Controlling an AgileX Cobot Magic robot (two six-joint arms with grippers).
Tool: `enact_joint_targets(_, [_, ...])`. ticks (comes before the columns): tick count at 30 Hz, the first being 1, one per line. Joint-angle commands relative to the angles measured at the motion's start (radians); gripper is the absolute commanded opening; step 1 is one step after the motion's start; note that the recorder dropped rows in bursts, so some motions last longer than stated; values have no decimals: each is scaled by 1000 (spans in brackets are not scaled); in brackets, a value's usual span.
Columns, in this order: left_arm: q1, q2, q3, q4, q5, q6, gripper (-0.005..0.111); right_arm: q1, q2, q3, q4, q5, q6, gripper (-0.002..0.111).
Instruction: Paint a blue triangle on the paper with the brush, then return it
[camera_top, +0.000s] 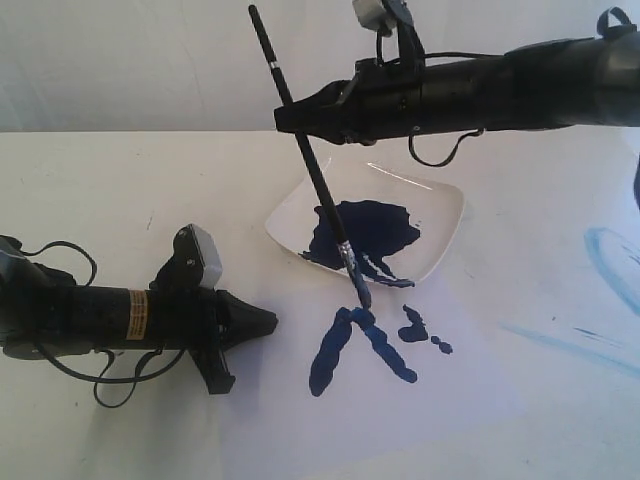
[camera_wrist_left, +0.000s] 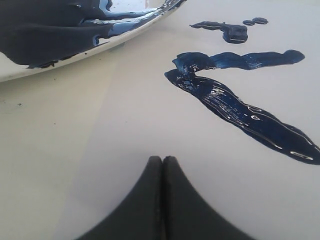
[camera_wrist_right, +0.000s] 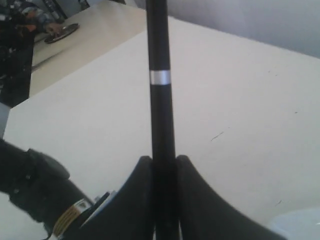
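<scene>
The strokes' front ends are apart, the brush's bristles up at the triangle's peak, so my right gripper should begin the triangle's base from the thicker stroke's front end (camera_top: 319, 387).
My right gripper (camera_top: 286, 118) (camera_wrist_right: 163, 161) is shut on the upper shaft of the brush (camera_top: 318, 180) (camera_wrist_right: 161, 115), a black stick with a white band, held steeply tilted. Its blue-wet bristles (camera_top: 360, 296) hover above the paper (camera_top: 450, 410) (camera_wrist_left: 150, 115), clear of the two thick dark blue strokes that meet there. Those strokes form two sides of the blue triangle (camera_top: 352, 345) (camera_wrist_left: 235, 107), spreading toward the table's front. My left gripper (camera_top: 272, 321) (camera_wrist_left: 162, 160) is shut on nothing, low over the paper, to the left of the strokes.
A white square dish (camera_top: 440, 215) (camera_wrist_left: 30, 75) holding dark blue paint sits just behind the strokes. Small dark blue blobs (camera_top: 414, 326) (camera_wrist_left: 231, 31) lie right of the strokes. Pale light-blue smears (camera_top: 608, 258) mark the table at far right.
</scene>
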Motion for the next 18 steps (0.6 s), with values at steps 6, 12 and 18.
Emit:
enact_joint_targets(6, [0,-4,5,8,0,-1,0,-14,-31,91,-132,53,64,0])
enact_joint_targets(12, [0,-4,5,8,0,-1,0,-27,-31,164,-148,50,42,0])
enact_joint_targets(18, [0,-4,5,8,0,-1,0,-27,-31,204,-84,102,-17,0])
